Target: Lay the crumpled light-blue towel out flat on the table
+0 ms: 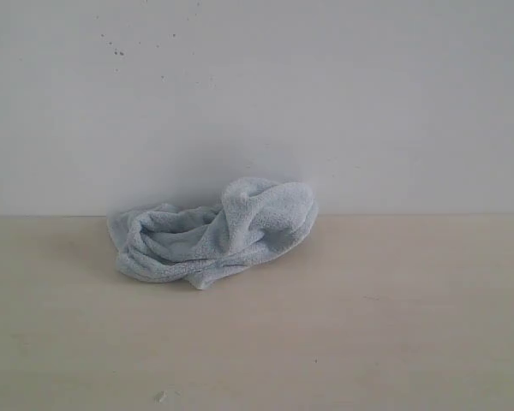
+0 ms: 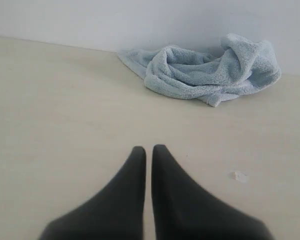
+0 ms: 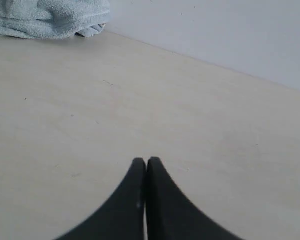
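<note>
Next, my left gripper grabs the towel's looped end fold (image 1: 140, 228) and pulls the towel clear before spreading it, because the light-blue towel lies heaped (image 1: 270, 190) against the white wall.
The light-blue towel (image 1: 214, 233) lies crumpled in a heap at the back of the beige table (image 1: 368, 334), against the white wall. In the left wrist view the towel (image 2: 210, 72) is well ahead of my left gripper (image 2: 149, 148), whose black fingers are shut with nothing between them. The right wrist view catches only an edge of the towel (image 3: 50, 17) in a corner, far from my right gripper (image 3: 146, 160), which is also shut and empty. Neither gripper shows in the exterior view. The towel's tag is hidden.
A plain white wall (image 1: 257, 94) rises right behind the towel. A small white speck (image 2: 238, 176) lies on the table (image 2: 50, 110) near the left gripper; the same speck (image 1: 161, 396) shows near the front edge.
</note>
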Robot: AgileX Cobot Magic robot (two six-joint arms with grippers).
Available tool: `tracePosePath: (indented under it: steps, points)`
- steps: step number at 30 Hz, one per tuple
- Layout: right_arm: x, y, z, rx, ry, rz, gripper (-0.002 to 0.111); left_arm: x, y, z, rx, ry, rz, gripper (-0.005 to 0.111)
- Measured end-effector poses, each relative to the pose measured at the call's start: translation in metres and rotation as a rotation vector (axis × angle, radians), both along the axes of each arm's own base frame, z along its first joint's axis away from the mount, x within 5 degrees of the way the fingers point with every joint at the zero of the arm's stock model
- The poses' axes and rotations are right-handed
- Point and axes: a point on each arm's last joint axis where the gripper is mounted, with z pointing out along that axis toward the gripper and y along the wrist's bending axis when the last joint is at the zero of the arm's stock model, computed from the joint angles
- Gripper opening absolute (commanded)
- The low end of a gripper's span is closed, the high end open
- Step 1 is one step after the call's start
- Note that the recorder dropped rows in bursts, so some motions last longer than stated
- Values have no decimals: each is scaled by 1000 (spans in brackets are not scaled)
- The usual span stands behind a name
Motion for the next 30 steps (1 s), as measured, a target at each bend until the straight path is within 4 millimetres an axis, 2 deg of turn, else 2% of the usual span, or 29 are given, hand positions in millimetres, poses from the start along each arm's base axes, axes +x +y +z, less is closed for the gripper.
tracePosePath:
  steps: [10, 12, 13, 15, 19, 21, 22, 24, 25, 26, 27, 28, 29, 30]
  points:
    - [0, 0, 0, 1, 0, 9, -1, 1, 0, 3, -24, -30, 0, 4]
    - [0, 0, 0, 1, 0, 9, -1, 2, -4, 11, -290, -87, 9, 4]
    - [0, 0, 0, 1, 0, 9, -1, 2, -5, 16, -509, -103, 19, 4]
    - [0, 1, 0, 2, 0, 9, -1, 2, -6, 19, -688, -97, 28, 4]
    - [0, 1, 0, 4, 0, 9, -1, 2, -4, 24, -751, -148, 40, 4]
    - [0, 1, 0, 4, 0, 9, -1, 1, 5, 41, -778, -360, 74, 4]
    - [0, 1, 0, 4, 0, 9, -1, -2, 13, 53, -780, -524, 96, 4]
    - [0, 1, 0, 4, 0, 9, -1, -13, 15, 82, -668, -751, 63, 4]
    - [0, 1, 0, 4, 0, 9, -1, -19, 11, 107, -543, -841, 13, 4]
    - [0, 1, 0, 4, 0, 9, -1, -20, 6, 123, -420, -872, -24, 4]
    - [0, 1, 0, 4, 0, 9, -1, -14, -2, 142, -244, -874, -69, 4]
    - [0, 1, 0, 4, 0, 9, -1, -4, -8, 152, -125, -845, -97, 4]
    - [0, 1, 0, 4, 0, 9, -1, 21, -15, 161, 6, -753, -127, 4]
    - [0, 1, 0, 4, 0, 9, -1, 40, -18, 162, 56, -666, -135, 4]
